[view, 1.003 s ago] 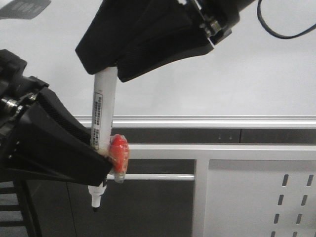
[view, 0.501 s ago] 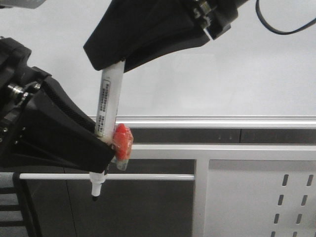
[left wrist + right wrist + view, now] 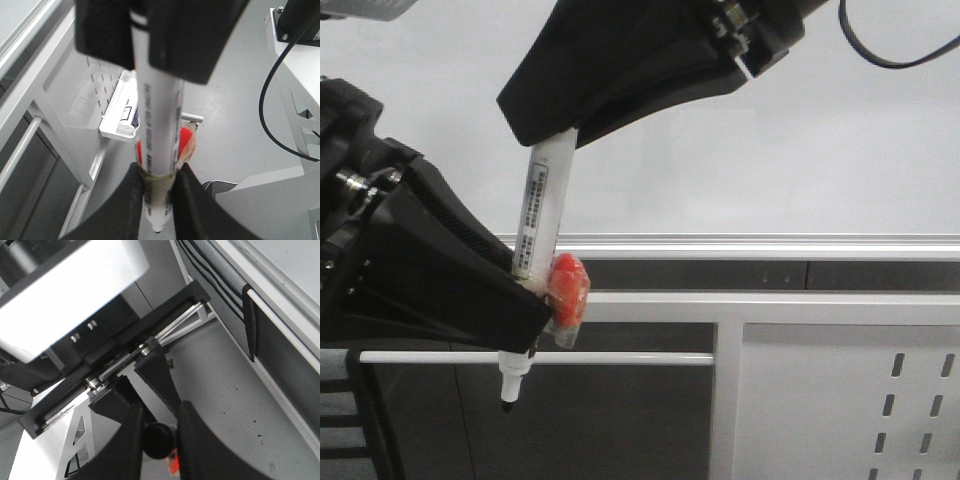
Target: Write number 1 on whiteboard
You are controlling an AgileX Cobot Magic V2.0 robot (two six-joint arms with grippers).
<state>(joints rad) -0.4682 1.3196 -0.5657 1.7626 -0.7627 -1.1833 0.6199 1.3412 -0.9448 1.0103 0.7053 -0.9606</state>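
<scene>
The pen's lower part (image 3: 516,362) is still held near its tip by my left gripper, so my left gripper should open and move away before my right gripper takes the pen to the whiteboard (image 3: 720,170).
A white marker pen (image 3: 542,210) with a black tip hangs tip-down in front of the whiteboard (image 3: 790,140) and its silver rail (image 3: 750,246). My left gripper (image 3: 525,298) is shut on the pen's lower part, beside a red taped lump (image 3: 567,285). My right gripper (image 3: 556,132) is shut on the pen's upper end. In the left wrist view the pen (image 3: 157,120) runs from my left gripper (image 3: 157,200) up into the right one (image 3: 145,42). In the right wrist view the pen's black end (image 3: 158,439) sits between the right fingers. No number 1 shows on the board.
A white perforated metal panel (image 3: 850,400) stands below the rail at the right, with a thin white rod (image 3: 630,357) beside it. A small white tray (image 3: 120,125) holding a marker hangs on that panel. A black cable (image 3: 880,55) loops at top right.
Both grippers and the pen have moved up a little. The right gripper has shifted up and right, the pen leans more, and the white rod now shows under the left gripper.
</scene>
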